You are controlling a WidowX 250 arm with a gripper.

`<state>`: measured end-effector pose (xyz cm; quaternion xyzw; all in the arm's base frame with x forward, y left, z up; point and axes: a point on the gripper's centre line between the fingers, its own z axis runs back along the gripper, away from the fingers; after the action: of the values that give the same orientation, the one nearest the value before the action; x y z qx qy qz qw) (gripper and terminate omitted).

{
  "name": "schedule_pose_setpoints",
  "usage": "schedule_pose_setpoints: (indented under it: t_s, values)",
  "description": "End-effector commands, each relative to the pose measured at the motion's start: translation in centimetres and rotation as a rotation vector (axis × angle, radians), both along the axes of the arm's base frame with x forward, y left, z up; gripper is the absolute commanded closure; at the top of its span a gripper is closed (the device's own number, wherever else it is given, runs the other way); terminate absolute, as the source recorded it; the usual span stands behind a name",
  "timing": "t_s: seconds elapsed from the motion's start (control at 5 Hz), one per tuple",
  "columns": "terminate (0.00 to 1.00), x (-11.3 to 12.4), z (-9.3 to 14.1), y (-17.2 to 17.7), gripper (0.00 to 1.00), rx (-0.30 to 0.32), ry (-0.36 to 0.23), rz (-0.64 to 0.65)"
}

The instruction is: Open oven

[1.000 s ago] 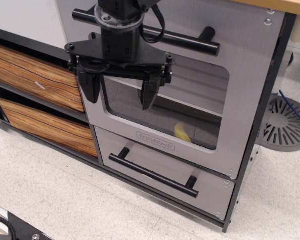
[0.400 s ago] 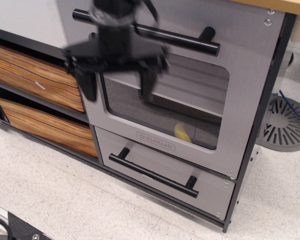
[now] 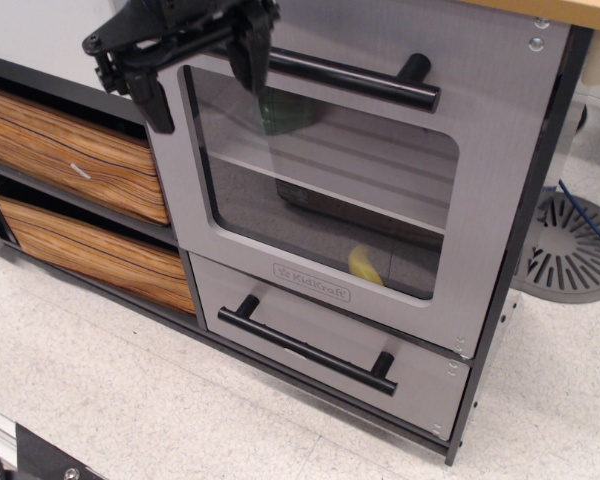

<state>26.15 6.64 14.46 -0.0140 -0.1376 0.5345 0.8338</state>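
Screws [image 3: 537, 36] run along the oven door's edge farthest from my gripper. The door [image 3: 325, 262] will therefore swing out to the side when I pull the black bar handle.
The grey oven [image 3: 310, 280] stands with its door shut flat against the front. Its clear window [image 3: 320, 190] shows a white shelf [image 3: 320, 195] and a yellow item [image 3: 365, 265] on the oven floor. The long black bar handle [image 3: 350, 75] runs across the top of the door, and its left end is hidden behind my gripper. My gripper [image 3: 205, 80] is open and empty, up at the door's top-left corner. One finger [image 3: 160, 100] hangs over the door's left edge and the other [image 3: 250, 60] is in front of the handle's left part.
A shorter grey drawer [image 3: 280, 310] with a black handle [image 3: 310, 345] sits below the oven. Two wood-grain drawers [image 3: 70, 150] are on the left. A grey slotted round base [image 3: 575, 245] lies on the floor at the right. The floor [image 3: 130, 400] is pale and speckled.
My gripper has moved up and to the left, from in front of the window to the door's top-left corner. It stays open. The oven door has not moved.
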Motion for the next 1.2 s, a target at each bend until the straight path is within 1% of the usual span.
schedule_pose_setpoints:
  t_s: [0.0, 0.2, 0.4, 0.6, 0.8, 1.0]
  values:
    - [0.0, 1.3, 1.1, 2.0, 0.0, -0.009, -0.124, 0.129]
    - [0.0, 2.3, 1.0, 2.1, 0.0, -0.044, -0.149, 0.171]
    - [0.0, 3.2, 0.8, 1.8, 0.0, -0.061, -0.159, 0.192]
    - [0.0, 3.6, -0.2, 1.4, 0.0, -0.05, -0.164, 0.185]
    - [0.0, 4.2, -0.4, 1.4, 0.0, -0.08, -0.217, 0.2]
    - [0.0, 4.7, -0.8, 1.5, 0.0, -0.091, -0.214, 0.21]
